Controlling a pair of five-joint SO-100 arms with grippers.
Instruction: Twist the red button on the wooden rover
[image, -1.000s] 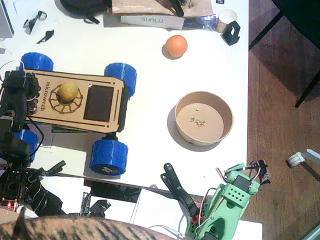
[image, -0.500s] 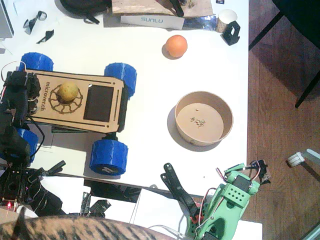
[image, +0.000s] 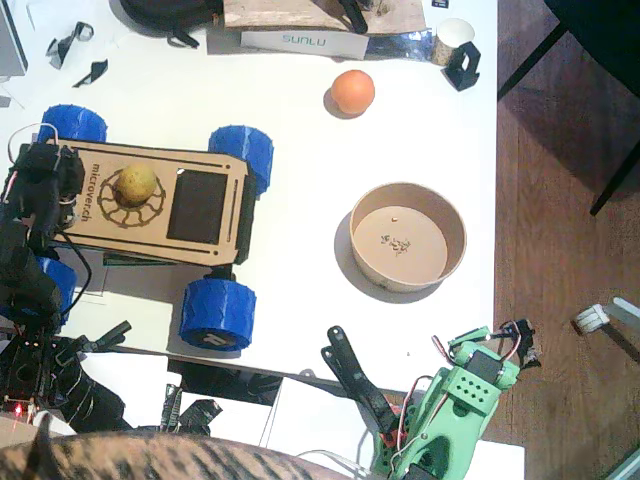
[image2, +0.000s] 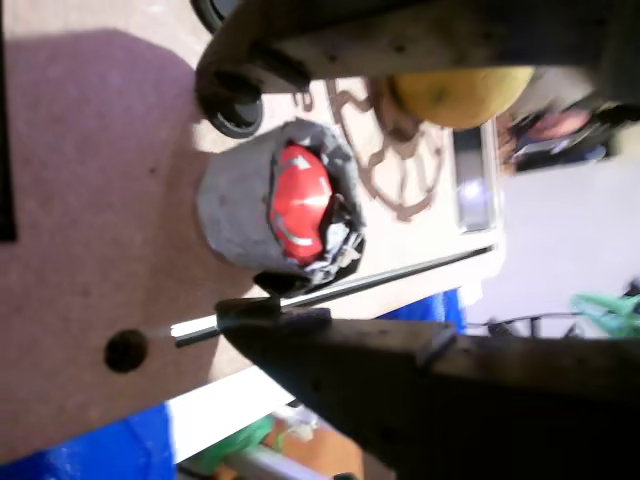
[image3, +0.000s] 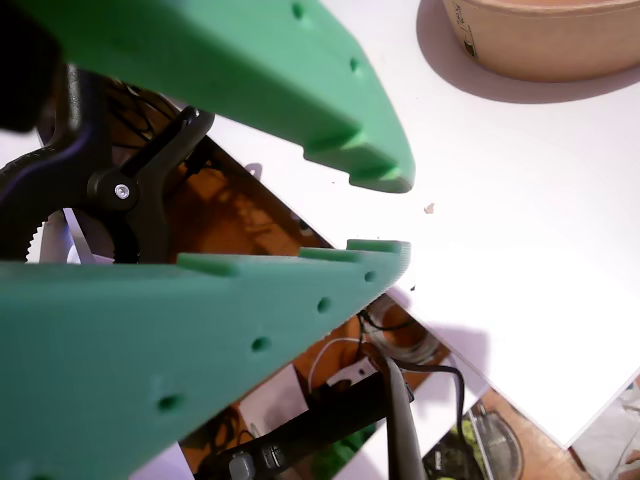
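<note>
The wooden rover (image: 160, 203) stands unbraced on blue wheels (image: 217, 315), so I expect it to shift a little and carry the yellow fruit along when the robot twists the red button.
The wooden rover (image: 150, 205) with blue wheels stands at the table's left. Its red button (image2: 298, 200) sits in a grey collar on the deck; in the fixed view the arm hides it. My black left gripper (image: 42, 185) hangs over the rover's left end. In a wrist view the left gripper (image2: 245, 205) is open, one jaw on each side of the collar and close to it. My green right gripper (image3: 385, 215) rests at the near right of the table, slightly open with nothing between its fingers.
A yellow fruit (image: 135, 184) sits in the rover's spoked cutout. A paper bowl (image: 407, 235) stands mid-right and an orange ball (image: 352, 91) farther back. A black clamp (image: 350, 375) lies by the right arm (image: 470, 385). Clutter lines the far edge.
The left gripper has crept a little to the right over the rover's left end. The right arm and the rover have not moved.
</note>
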